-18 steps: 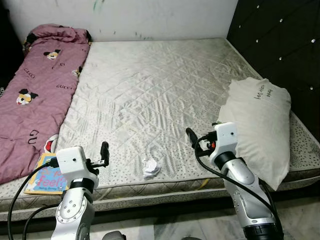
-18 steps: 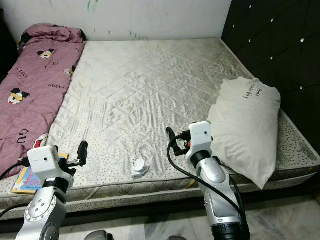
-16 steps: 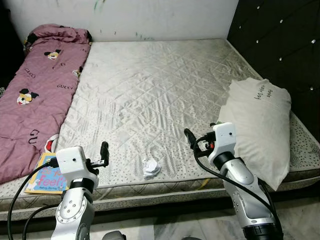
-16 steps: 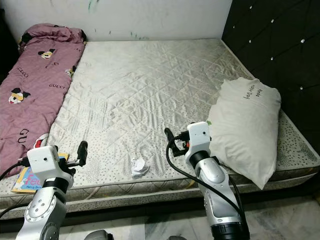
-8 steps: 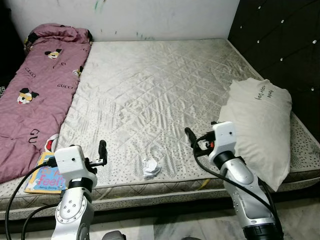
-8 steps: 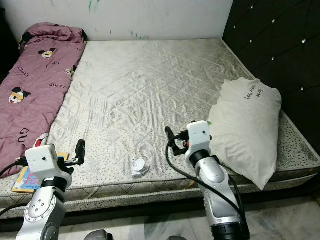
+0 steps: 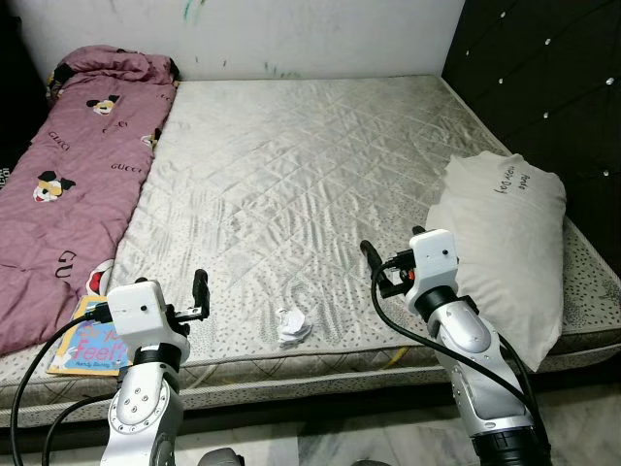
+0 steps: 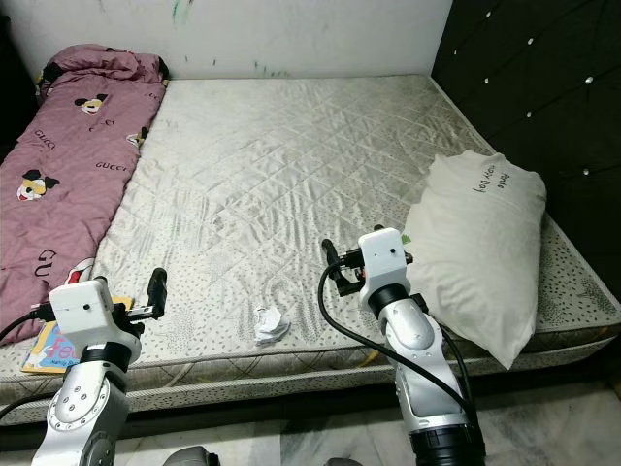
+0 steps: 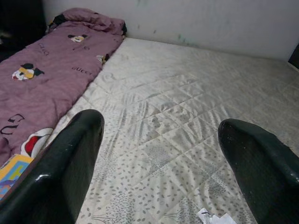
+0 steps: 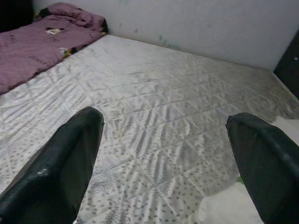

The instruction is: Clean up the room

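Observation:
The crumpled white paper [image 7: 293, 328] will squeeze thin in the middle and stay spread out at its sides when the robot carries it, because loose folds [image 7: 289, 316] stick up unevenly.
A crumpled white paper [image 7: 293, 325] lies on the bare quilted mattress [image 7: 301, 165] close to its near edge, and shows between the fingers in the left wrist view [image 9: 212, 218]. My left gripper [image 7: 199, 291] hovers open to the paper's left, near the mattress corner. My right gripper [image 7: 370, 258] hangs open to the paper's right, beside a white pillow [image 7: 505, 248]. Both wrist views show the fingers spread wide with nothing between them. A colourful children's book [image 7: 89, 337] lies by the left arm on the near left corner.
A purple cartoon-print blanket [image 7: 68, 165] runs along the mattress's left side. A dark tufted headboard [image 7: 543, 87] stands on the right and a white wall [image 7: 291, 34] at the far end. Marble floor [image 7: 572, 427] shows below the bed edge.
My right gripper has lifted slightly and shifted a little. The left arm and the paper have stayed put.

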Available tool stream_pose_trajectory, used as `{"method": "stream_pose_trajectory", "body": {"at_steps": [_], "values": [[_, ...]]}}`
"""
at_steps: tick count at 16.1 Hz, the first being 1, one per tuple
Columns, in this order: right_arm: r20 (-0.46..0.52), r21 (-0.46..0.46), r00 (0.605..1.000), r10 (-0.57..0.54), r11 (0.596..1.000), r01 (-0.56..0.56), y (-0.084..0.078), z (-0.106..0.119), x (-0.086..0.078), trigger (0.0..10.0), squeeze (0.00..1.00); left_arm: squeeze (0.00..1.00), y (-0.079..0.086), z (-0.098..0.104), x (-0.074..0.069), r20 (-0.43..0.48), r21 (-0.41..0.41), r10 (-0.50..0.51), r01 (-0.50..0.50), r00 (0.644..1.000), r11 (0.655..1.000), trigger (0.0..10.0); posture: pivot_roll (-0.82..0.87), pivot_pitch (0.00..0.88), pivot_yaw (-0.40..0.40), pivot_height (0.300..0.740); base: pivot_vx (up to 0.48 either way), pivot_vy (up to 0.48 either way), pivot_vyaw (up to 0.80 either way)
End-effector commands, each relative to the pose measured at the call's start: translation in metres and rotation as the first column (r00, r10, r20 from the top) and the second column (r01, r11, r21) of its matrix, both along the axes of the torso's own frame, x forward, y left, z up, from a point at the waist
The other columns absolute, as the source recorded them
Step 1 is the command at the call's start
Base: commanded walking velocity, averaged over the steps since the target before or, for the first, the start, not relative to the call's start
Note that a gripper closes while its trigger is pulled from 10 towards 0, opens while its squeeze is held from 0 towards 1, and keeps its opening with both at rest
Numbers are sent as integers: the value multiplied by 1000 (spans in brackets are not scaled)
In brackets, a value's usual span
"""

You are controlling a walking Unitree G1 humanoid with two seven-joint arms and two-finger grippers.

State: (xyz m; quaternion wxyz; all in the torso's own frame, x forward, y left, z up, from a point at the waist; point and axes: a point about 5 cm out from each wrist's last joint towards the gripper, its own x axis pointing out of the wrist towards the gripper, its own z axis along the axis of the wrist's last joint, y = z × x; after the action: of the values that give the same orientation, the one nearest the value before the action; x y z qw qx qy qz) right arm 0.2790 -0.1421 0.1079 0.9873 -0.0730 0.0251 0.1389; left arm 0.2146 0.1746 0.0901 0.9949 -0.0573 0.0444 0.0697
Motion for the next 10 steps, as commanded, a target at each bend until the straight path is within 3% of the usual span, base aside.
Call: {"method": "stream_pose_trajectory", "body": {"at_steps": [1, 2, 3, 10], "values": [[8, 1, 1000, 3, 1000, -3, 1, 3, 2, 10000, 0, 0, 1, 4, 1, 14, 5, 1, -1, 1000, 1000, 10000, -43, 17, -16, 740, 0, 0, 800], [11, 10, 1000, 2, 1000, -2, 1, 3, 2, 10000, 0, 0, 1, 4, 1, 14, 4, 1, -1, 1000, 1000, 10000, -44, 17, -16, 740, 0, 0, 800], [-3, 52, 1000, -14, 999, 14, -1, 3, 2, 10000, 0, 0, 1, 4, 2, 13, 2, 2, -2, 1000, 1000, 10000, -47, 18, -16, 740, 0, 0, 0], [-7, 76, 1000, 4, 997, -4, 1, 3, 2, 10000, 0, 0, 0, 5, 3, 28, -18, -17, 18, 999, 1000, 10000, -51, 18, -13, 740, 0, 0, 0]]}}
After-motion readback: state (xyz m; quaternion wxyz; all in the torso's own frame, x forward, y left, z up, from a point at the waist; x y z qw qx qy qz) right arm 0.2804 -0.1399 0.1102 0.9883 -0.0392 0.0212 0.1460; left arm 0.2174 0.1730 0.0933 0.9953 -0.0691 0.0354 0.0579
